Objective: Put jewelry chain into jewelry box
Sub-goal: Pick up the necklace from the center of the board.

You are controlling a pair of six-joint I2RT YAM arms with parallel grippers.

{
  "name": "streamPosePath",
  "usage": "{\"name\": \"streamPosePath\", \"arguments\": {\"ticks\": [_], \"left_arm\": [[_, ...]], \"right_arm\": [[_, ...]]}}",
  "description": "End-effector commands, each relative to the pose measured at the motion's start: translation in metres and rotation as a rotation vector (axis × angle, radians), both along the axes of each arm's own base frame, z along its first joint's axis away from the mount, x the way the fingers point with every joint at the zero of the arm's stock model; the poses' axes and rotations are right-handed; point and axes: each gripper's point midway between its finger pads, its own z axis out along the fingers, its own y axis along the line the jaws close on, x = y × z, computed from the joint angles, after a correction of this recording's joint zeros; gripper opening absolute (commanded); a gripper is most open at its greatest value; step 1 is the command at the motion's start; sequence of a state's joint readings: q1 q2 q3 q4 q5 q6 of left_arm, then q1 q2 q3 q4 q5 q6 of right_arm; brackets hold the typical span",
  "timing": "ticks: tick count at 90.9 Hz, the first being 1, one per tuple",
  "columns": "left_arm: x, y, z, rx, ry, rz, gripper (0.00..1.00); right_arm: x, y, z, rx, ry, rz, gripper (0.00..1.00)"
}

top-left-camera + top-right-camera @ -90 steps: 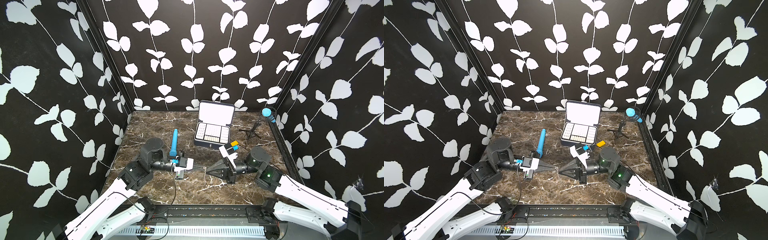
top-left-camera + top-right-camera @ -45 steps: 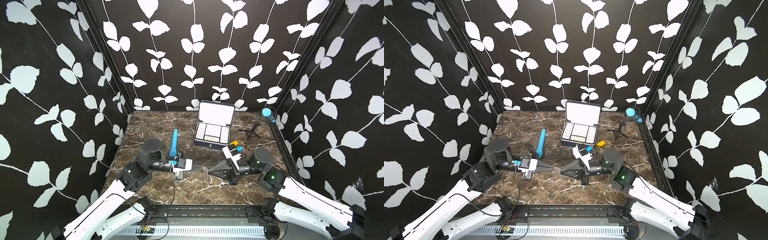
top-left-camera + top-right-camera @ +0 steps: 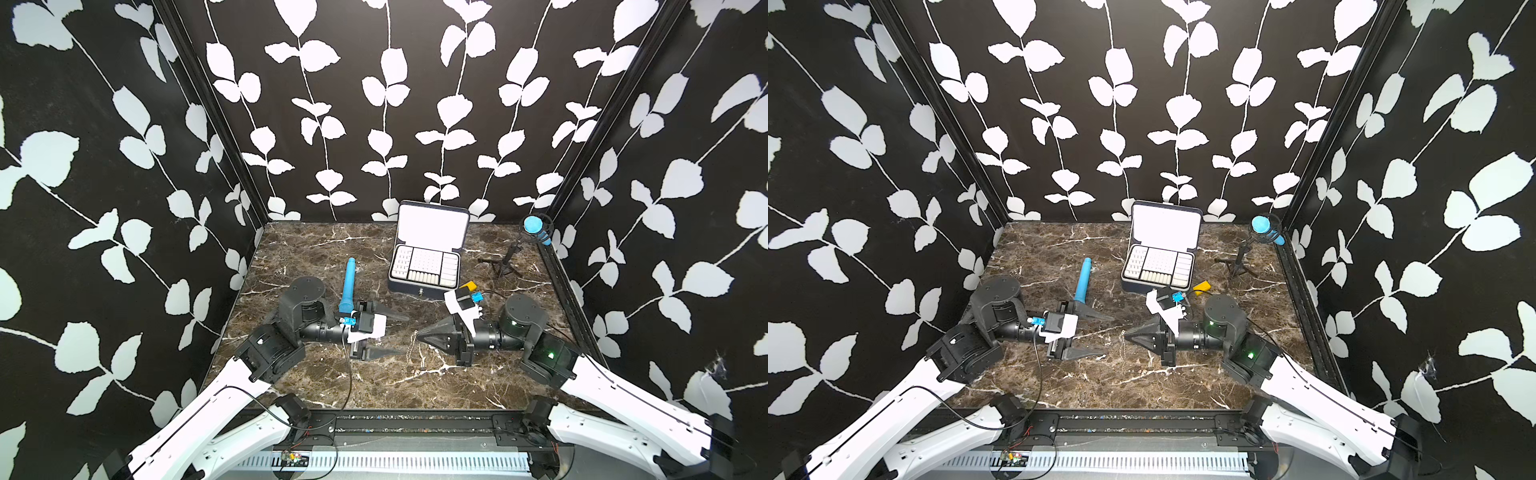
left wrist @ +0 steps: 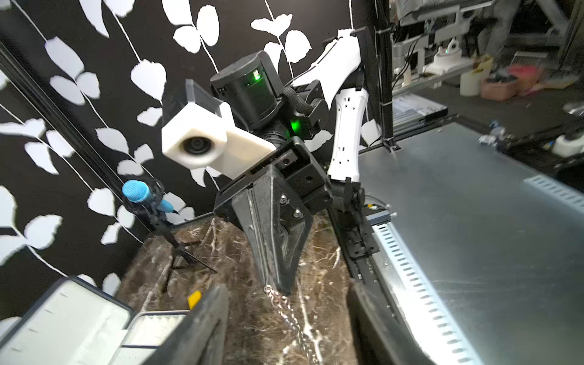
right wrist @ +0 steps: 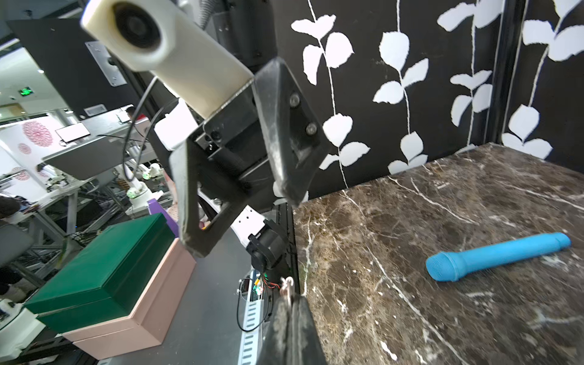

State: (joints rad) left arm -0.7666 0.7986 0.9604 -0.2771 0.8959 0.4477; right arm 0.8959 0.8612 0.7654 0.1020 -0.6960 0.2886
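My left gripper should come level with the chain's clasp and pinch it, because my left gripper's spread fingers face the hanging chain (image 4: 296, 328) below its clasp (image 4: 268, 290), which is at my right gripper's fingers.
The jewelry chain (image 3: 412, 343), thin and silvery, hangs from the tip of my right gripper (image 3: 419, 336), which is shut on its top end. The same chain (image 4: 286, 311) dangles over the marble between the spread fingers of my left gripper (image 3: 406, 336). That gripper stands open and touches nothing. In the right wrist view the chain's small clasp (image 5: 287, 283) sticks out past the closed right gripper (image 5: 290, 297). The jewelry box (image 3: 419, 289) stands open at the back middle, its white tray showing, well beyond both grippers; the jewelry box (image 3: 1156, 287) looks the same there.
A blue microphone (image 3: 347, 286) lies on the marble just behind the left wrist. A small yellow block (image 3: 467, 286) sits by the box's front right corner. Another blue microphone on a black tripod (image 3: 536, 227) stands at the back right corner.
My left gripper has opened and let go of the chain. The chain, earlier held between both grippers, now hangs from the right gripper alone.
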Motion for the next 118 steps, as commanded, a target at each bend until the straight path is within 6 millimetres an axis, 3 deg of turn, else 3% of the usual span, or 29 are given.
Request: {"name": "streamPosePath", "arguments": {"ticks": [1, 14, 30, 44, 58, 69, 99, 118], "left_arm": [[0.007, 0.000, -0.004, -0.022, 0.038, 0.051, 0.82], [0.026, -0.002, -0.010, -0.086, 0.146, 0.161, 0.84], [0.068, -0.003, -0.018, -0.214, 0.318, 0.363, 0.84], [0.085, 0.001, -0.021, -0.254, 0.407, 0.456, 0.84], [0.082, -0.002, -0.018, -0.262, 0.421, 0.427, 0.84], [0.079, -0.013, -0.025, -0.222, 0.397, 0.398, 0.83], [0.051, -0.054, -0.026, -0.162, 0.334, 0.195, 0.82], [0.025, -0.068, -0.020, -0.146, 0.326, 0.022, 0.82]], "right_arm": [[0.008, -0.006, 0.015, 0.001, -0.080, -0.061, 0.00], [0.018, -0.014, 0.009, -0.090, -0.136, -0.140, 0.00], [0.027, -0.025, -0.011, -0.298, -0.215, -0.177, 0.00], [0.040, -0.042, -0.017, -0.451, -0.394, -0.262, 0.00], [0.049, -0.056, -0.007, -0.518, -0.701, -0.329, 0.00], [0.045, -0.059, 0.010, -0.504, -0.837, -0.308, 0.00], [0.026, -0.055, 0.029, -0.473, -0.837, -0.200, 0.00], [0.024, -0.053, 0.025, -0.459, -0.810, -0.192, 0.00]]}}
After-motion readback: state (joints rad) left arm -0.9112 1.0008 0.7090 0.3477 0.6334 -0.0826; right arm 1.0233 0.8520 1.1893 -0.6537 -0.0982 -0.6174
